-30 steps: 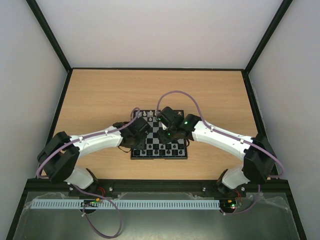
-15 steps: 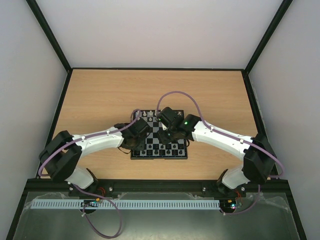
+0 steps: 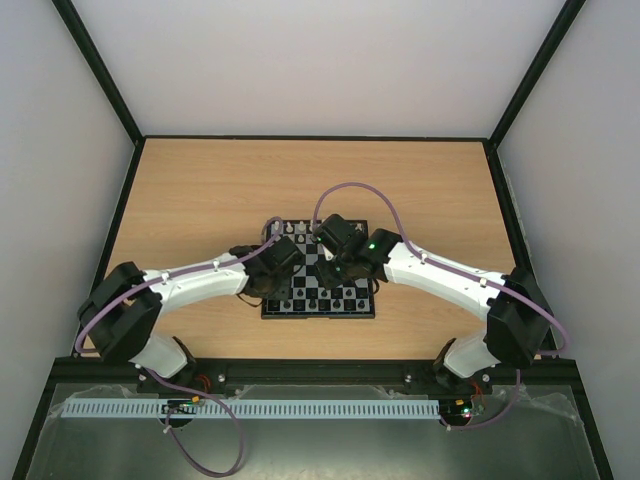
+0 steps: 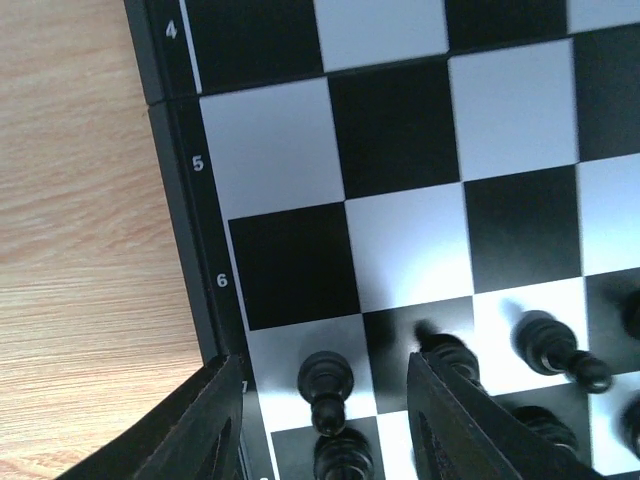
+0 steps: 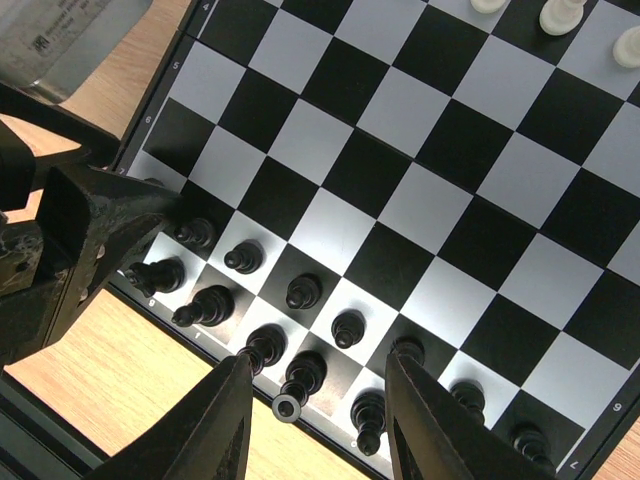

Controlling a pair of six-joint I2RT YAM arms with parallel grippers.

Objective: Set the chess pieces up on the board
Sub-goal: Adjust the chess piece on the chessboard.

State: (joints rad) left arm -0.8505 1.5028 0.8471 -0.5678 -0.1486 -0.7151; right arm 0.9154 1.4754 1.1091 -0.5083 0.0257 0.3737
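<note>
The corner pawn (image 4: 326, 384) is well inside its white square, but the next pawn (image 4: 450, 353) is close to the edge of its dark square, so my left gripper should grab that one and center it.
The chessboard (image 3: 320, 313) lies at the table's middle. Black pieces (image 3: 322, 297) stand on its near rows, cream-white pieces (image 3: 297, 229) on its far row. My left gripper (image 3: 277, 262) is open low over the board's left near corner. In the left wrist view its fingers (image 4: 205, 425) straddle a black pawn (image 4: 325, 378) on the board (image 4: 400, 150) without touching it. My right gripper (image 3: 335, 264) is open above the near black rows. In the right wrist view (image 5: 315, 415) a tall black piece (image 5: 303, 377) and a pawn (image 5: 347, 328) stand between its fingers. White pieces (image 5: 558, 14) show at the top.
Bare wooden table (image 3: 200, 190) surrounds the board, enclosed by a black frame and white walls. The left gripper's body (image 5: 95, 225) shows close beside the right gripper's left finger. A purple cable (image 3: 350, 186) loops above the board.
My left gripper has crept slightly forward and right over the board's left edge. The right arm has not visibly moved.
</note>
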